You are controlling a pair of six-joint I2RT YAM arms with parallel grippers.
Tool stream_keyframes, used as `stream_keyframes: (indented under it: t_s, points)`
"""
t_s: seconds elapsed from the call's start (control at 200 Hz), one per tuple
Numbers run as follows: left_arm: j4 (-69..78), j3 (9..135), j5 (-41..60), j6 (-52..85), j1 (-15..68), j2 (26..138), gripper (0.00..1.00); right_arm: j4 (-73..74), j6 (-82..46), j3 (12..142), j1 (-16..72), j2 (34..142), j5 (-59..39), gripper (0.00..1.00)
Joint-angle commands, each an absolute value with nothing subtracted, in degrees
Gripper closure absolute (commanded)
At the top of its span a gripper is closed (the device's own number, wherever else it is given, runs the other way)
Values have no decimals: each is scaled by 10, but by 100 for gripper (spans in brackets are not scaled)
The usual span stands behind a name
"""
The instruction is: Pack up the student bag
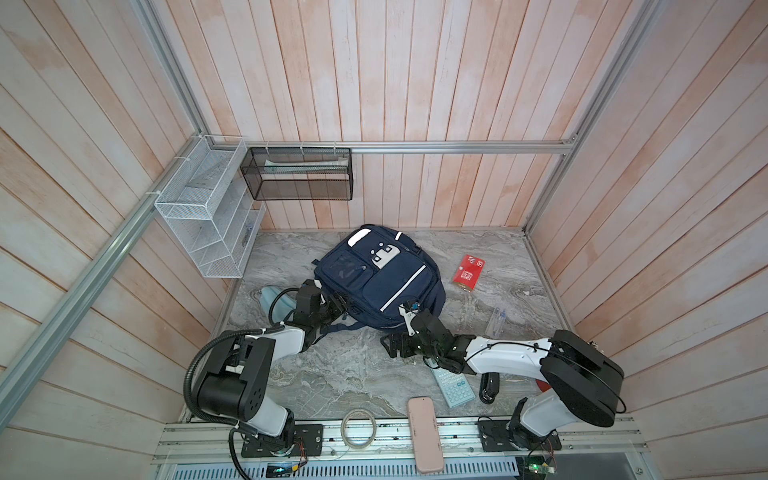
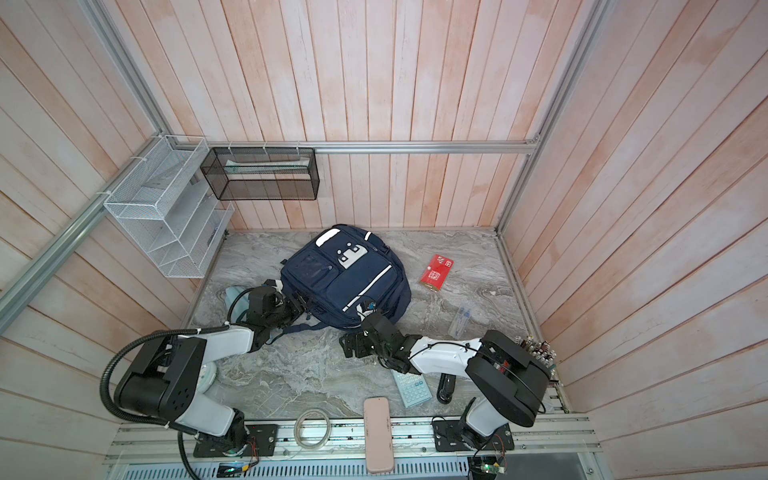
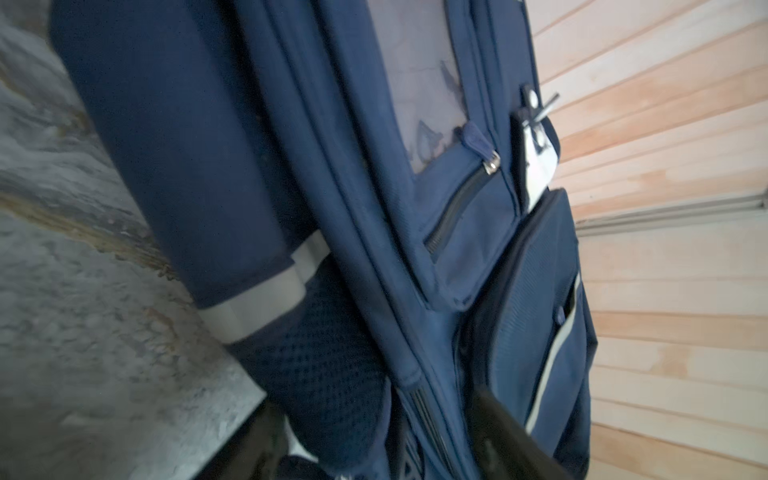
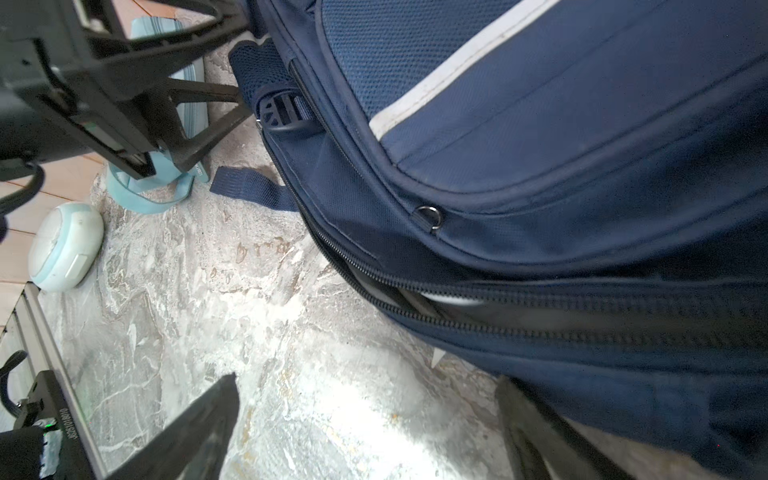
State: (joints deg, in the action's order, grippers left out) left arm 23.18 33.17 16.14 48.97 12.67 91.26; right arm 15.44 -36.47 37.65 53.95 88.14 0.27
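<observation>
The gaping zip [image 4: 376,289] bends around the student bag's soft corner [image 1: 384,276], so the student bag will turn along with it when I pull the zip around that corner.
The student bag [image 1: 386,278] [image 2: 353,278] lies flat on the marble table, front pockets up. My left gripper [image 1: 343,309] [image 3: 372,403] is at its near left corner, open around the fabric there. The mesh side pocket [image 3: 328,374] and the zip edge fill the gap between the jaws. My right gripper [image 1: 388,345] [image 4: 365,432] stands wide open at the bag's near edge, with only bare table between its fingers. One of its fingers [image 4: 536,432] is against the bag's underside. The near-side zip [image 4: 415,299] gapes slightly and something pale shows inside.
A light-blue pouch [image 1: 272,301] lies behind the left gripper. There is a red packet [image 1: 468,272] right of the bag and a clear pen pack [image 1: 496,322]. Calculator [image 1: 453,386], black object [image 1: 489,386], pink case [image 1: 424,434] and tape ring [image 1: 358,428] sit near the front. Wire racks [image 1: 208,208] hang back left.
</observation>
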Motion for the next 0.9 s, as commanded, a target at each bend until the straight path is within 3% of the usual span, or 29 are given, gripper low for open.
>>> stream_keyframes:
  t_s: [0.0, 0.11, 0.405, 0.55, 0.73, 0.895]
  points:
    - [269, 362, 172, 487, 127, 947, 54, 163, -366, 378, 527, 882, 30, 4]
    - [264, 365, 184, 484, 143, 941, 100, 168, -367, 361, 508, 877, 37, 4]
    - [298, 307, 216, 561, 190, 846, 100, 220, -291, 355, 425, 916, -58, 3]
    - [334, 292, 224, 608, 218, 828, 100, 230, -309, 349, 497, 899, 22, 5]
    - [347, 286, 198, 622, 235, 817, 100, 250, -342, 350, 607, 892, 129, 16]
    - [359, 284, 197, 637, 249, 816, 100, 283, -331, 399, 615, 946, 106, 23]
